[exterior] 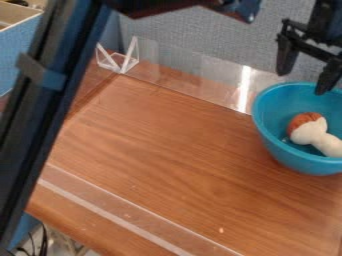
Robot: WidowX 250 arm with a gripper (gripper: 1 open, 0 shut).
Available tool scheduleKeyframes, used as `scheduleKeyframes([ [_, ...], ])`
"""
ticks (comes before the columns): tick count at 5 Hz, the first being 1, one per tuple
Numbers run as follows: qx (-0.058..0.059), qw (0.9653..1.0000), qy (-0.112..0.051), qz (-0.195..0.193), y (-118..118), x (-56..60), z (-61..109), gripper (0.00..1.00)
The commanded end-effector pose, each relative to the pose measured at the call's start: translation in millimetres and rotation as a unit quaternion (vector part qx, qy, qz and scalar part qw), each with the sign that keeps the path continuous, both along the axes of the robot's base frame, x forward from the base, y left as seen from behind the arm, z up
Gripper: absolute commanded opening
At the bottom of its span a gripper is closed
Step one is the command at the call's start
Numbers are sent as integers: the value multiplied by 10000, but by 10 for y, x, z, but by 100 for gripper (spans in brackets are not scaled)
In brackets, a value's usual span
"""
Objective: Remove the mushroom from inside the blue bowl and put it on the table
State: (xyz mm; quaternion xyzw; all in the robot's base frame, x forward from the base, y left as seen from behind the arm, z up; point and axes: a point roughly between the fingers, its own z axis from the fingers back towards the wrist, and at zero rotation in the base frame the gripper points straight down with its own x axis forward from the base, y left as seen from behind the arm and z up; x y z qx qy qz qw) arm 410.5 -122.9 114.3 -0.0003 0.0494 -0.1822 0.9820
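The mushroom's cap [305, 121] is uncovered below the gripper's open fingers, so the robot should go on lowering them into the blue bowl until they are on both sides of the mushroom before closing them.
The blue bowl [278, 140] stands on the table [147, 150] at the right edge. Inside it lies the mushroom [315, 133] on its side, tan cap to the left, cream stem to the right. My gripper [306, 80] hangs above the bowl's far rim, pointing down, open, with nothing between its fingers. One dark finger [285, 52] shows left of the bowl's centre, the other [329, 70] further right, just above the rim. The mushroom is below and in front of the fingertips, apart from them.
Low clear acrylic walls [94, 192] edge the table, with a clear folded stand [118, 55] at the back left corner. My dark arm [54, 120] crosses the left foreground diagonally, hiding part of the table's left side. A grey backdrop stands behind.
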Motion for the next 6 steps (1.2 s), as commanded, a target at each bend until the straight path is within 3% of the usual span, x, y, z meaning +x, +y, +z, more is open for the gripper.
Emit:
scheduleKeyframes([
  [1,-133,9992,-351,-119,-132,29,159,100],
  [3,-104,9996,-264,66,-114,15,-198,100],
  [4,-134,9992,-312,224,-178,-59,-133,100],
  [5,-174,9985,-361,372,-244,-128,-60,0],
  [6,-219,9988,-404,190,-232,-142,20,0],
])
